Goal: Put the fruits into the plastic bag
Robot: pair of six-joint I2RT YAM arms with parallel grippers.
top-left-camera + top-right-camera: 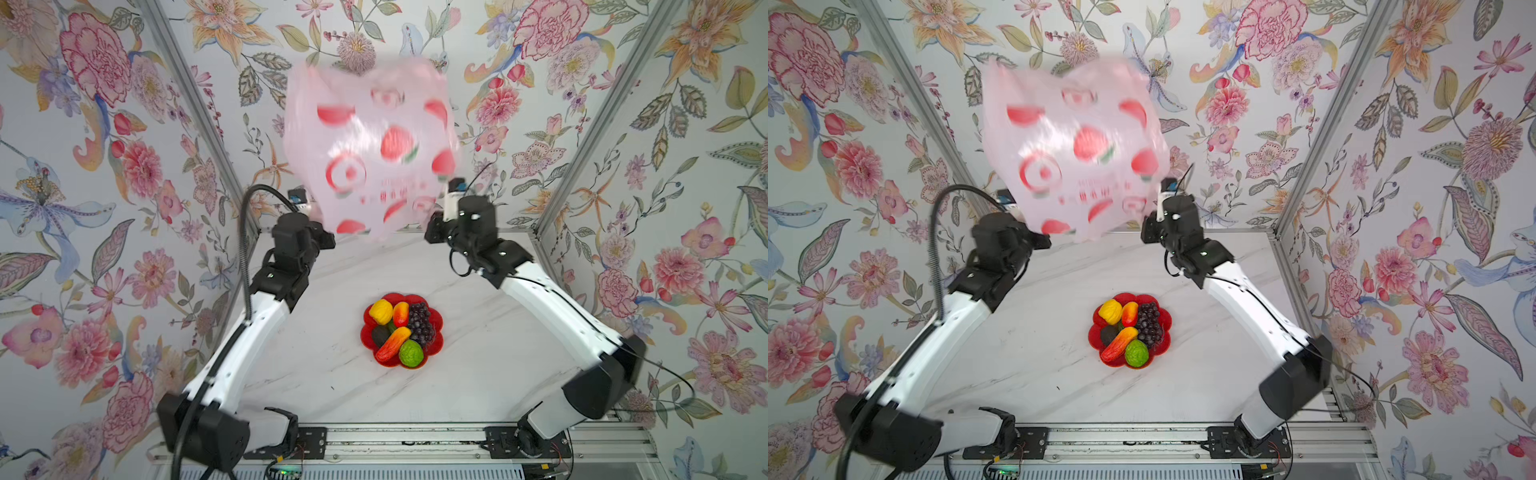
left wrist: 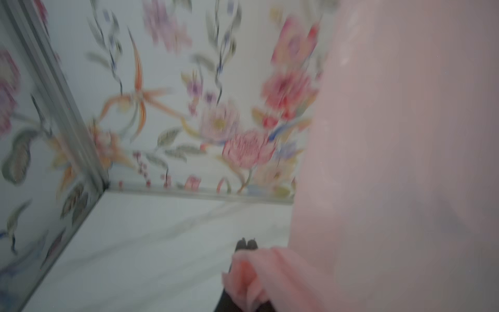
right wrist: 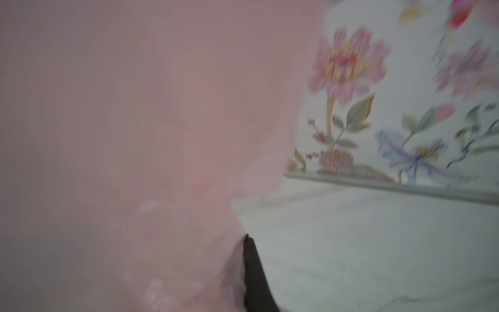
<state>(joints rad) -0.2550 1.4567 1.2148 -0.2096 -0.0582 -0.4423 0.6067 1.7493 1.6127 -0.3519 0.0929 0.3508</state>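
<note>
The plastic bag billows high (image 1: 372, 148) and keeps both grippers busy. My left gripper should lower the bag next to the red plate (image 1: 324, 296) so that my right gripper is free for the fruits.
The plastic bag (image 1: 370, 145) (image 1: 1071, 149), pale pink with red peach prints, hangs billowed and blurred in the air above the back of the table, between both arms. My left gripper (image 2: 246, 243) is shut, with bunched bag film (image 2: 405, 162) across its fingers. My right gripper (image 3: 247, 243) is shut on the bag's edge (image 3: 135, 135); one dark finger shows. In both top views the bag leaves both grippers' tips in sight, at its lower corners. The fruits lie on the red plate (image 1: 409, 298): a yellow lumpy one (image 1: 381, 311), mangoes (image 1: 392, 344), grapes (image 1: 420, 322), an avocado (image 1: 380, 336), a green ball (image 1: 411, 353).
The white marble table (image 1: 316, 374) is closed in by floral walls with aluminium corner posts (image 1: 195, 108) (image 1: 594, 120) at the back. A metal rail (image 1: 399, 440) carrying both arm bases runs along the front edge. The plate stands mid-table, between the two arms.
</note>
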